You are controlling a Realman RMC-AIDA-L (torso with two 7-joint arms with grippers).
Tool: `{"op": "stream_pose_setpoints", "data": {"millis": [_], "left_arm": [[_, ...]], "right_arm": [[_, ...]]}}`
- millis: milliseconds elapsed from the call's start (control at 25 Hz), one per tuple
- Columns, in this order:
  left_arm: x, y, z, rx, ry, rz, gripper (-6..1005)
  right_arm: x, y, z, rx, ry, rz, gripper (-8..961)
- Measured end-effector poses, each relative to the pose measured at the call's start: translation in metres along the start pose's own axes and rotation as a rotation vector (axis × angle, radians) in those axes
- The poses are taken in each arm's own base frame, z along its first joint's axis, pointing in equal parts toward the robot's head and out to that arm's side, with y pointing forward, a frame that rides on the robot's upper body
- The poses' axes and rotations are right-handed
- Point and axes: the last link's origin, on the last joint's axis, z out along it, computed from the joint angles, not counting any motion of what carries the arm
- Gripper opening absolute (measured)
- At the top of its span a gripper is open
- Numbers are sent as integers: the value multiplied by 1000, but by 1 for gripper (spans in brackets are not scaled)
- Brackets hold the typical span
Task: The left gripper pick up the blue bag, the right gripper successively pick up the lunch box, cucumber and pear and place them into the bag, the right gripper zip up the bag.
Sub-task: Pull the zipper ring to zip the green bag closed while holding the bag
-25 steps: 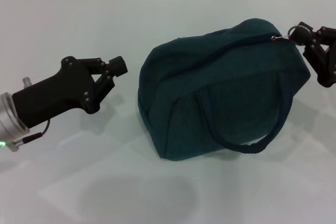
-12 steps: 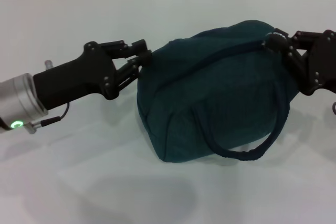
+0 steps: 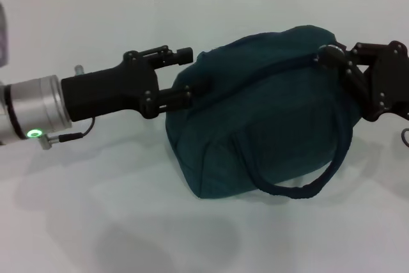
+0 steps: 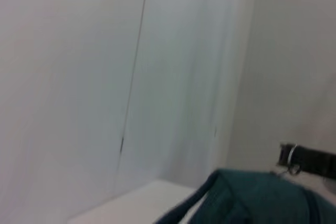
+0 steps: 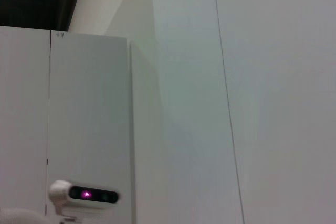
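My left gripper needs to clamp that end (image 3: 200,89) of the blue bag before my right gripper pulls the zipper, because the bag slants with its end loose (image 3: 199,73) between my left gripper's open fingers.
The blue bag (image 3: 268,113) lies on the white table, its top seam looking closed and one rope handle (image 3: 300,187) drooping at the front. My left gripper (image 3: 189,75) is open, with one finger above and one below the bag's left end. My right gripper (image 3: 327,54) is at the right end of the bag's top seam, shut on the silver ring zipper pull (image 4: 292,167). The left wrist view shows the bag's top (image 4: 252,198) and the right gripper (image 4: 286,156) beyond it. The lunch box, cucumber and pear are out of view.
The white table (image 3: 96,222) stretches around the bag, with a pale wall behind it. The right wrist view shows only white cabinet panels and a small white device with a pink light (image 5: 86,195).
My left gripper has moved right to the bag's left end and its fingers have spread. My right gripper has moved left along the bag's top. The bag has flattened slightly.
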Motion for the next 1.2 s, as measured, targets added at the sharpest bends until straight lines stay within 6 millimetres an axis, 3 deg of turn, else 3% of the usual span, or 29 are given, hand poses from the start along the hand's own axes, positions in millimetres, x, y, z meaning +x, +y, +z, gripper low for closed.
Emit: {"op": "stream_pose_setpoints", "data": {"millis": [440, 880, 1080, 1200], "left_arm": [[15, -4, 15, -55, -58, -11, 731], [14, -6, 14, -59, -89, 5, 354], [14, -6, 14, -60, -89, 6, 127], [14, -5, 14, -61, -89, 6, 86]], "right_arm": [[1, 2, -2, 7, -4, 7, 13], [0, -1, -9, 51, -18, 6, 13], [2, -1, -11, 58, -15, 15, 13], [3, 0, -10, 51, -15, 17, 13]]}}
